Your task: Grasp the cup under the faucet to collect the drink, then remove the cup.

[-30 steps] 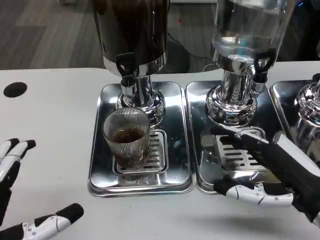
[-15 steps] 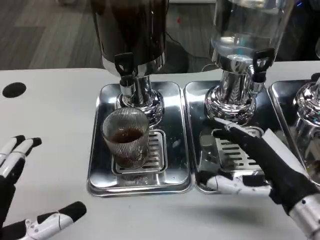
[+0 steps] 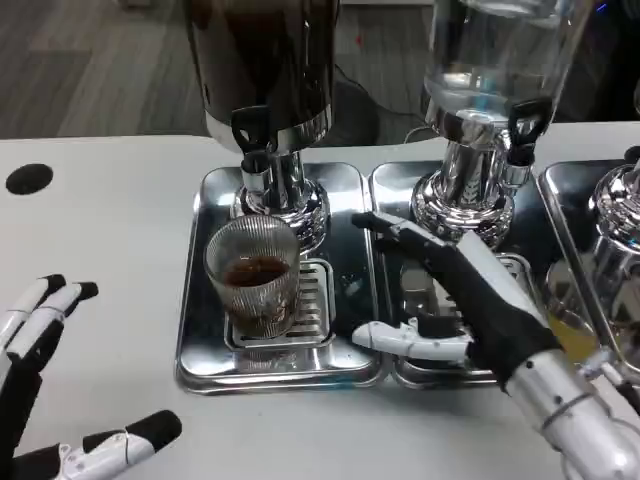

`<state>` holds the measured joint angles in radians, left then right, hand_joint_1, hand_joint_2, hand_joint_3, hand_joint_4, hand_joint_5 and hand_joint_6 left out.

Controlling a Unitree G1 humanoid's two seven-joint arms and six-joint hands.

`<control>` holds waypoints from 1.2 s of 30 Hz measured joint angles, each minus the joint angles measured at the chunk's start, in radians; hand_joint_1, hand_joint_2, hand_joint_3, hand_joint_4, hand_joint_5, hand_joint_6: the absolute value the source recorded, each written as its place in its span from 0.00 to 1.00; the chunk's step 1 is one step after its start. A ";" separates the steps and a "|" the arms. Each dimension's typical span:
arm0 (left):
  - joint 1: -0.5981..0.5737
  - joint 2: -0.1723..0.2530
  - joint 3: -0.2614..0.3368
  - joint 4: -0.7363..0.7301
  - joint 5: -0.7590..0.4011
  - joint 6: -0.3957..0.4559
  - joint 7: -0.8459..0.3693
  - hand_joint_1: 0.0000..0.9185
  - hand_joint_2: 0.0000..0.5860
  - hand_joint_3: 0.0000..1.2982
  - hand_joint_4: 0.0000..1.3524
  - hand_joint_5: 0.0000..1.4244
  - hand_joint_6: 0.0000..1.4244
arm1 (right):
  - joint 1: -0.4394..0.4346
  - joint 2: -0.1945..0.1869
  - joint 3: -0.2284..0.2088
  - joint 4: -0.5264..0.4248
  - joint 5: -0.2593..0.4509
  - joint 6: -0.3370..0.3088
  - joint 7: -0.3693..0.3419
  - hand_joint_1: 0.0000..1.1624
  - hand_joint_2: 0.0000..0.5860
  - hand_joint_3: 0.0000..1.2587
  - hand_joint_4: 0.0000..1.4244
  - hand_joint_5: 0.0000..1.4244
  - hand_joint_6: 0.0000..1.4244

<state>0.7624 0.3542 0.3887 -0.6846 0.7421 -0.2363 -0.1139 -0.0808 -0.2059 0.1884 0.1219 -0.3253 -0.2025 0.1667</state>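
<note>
My gripper will lift the ribbed glass cup (image 3: 253, 280) and carry it upright. The dark drink (image 3: 255, 271) is well below the cup's rim, so the cup will keep it all inside.
A ribbed glass cup (image 3: 254, 275) with dark drink in its bottom stands on the drip grate of the left steel tray (image 3: 200, 345), right under the faucet (image 3: 254, 150) of the dark dispenser. My right hand (image 3: 455, 300) is open, fingers spread, a short way to the right of the cup, over the seam between the two trays. It does not touch the cup. My left hand (image 3: 45, 400) is open at the lower left, over the white table, well away from the cup.
A second dispenser (image 3: 480, 110) with clear liquid stands on the middle tray (image 3: 400, 190). A third dispenser (image 3: 620, 215) and tray are at the right edge. A black hole (image 3: 29, 179) marks the table at the far left.
My right hand has swung left from the middle tray toward the cup, with its fingers reaching further forward. The left hand has crept slightly right. The cup has not moved.
</note>
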 measured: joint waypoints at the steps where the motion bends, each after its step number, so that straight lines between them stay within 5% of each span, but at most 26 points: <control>1: 0.002 0.000 0.003 -0.002 -0.003 -0.002 -0.001 0.00 0.08 0.14 0.05 0.13 0.39 | -0.008 0.005 0.006 0.014 -0.003 0.000 -0.007 0.58 0.17 0.13 0.08 0.10 0.06; 11: 0.012 0.001 0.023 -0.020 -0.026 -0.014 -0.018 0.00 0.08 0.14 0.06 0.13 0.39 | -0.065 0.059 0.039 0.104 -0.021 0.001 -0.077 0.58 0.17 0.13 0.10 0.12 0.06; 36: 0.020 0.001 0.028 -0.022 -0.033 -0.034 -0.035 0.00 0.10 0.16 0.07 0.13 0.39 | -0.109 0.163 0.117 0.141 -0.063 0.044 -0.168 0.58 0.17 0.14 0.11 0.12 0.05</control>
<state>0.7824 0.3547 0.4165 -0.7062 0.7089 -0.2700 -0.1491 -0.1898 -0.0432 0.3056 0.2628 -0.3888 -0.1585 -0.0009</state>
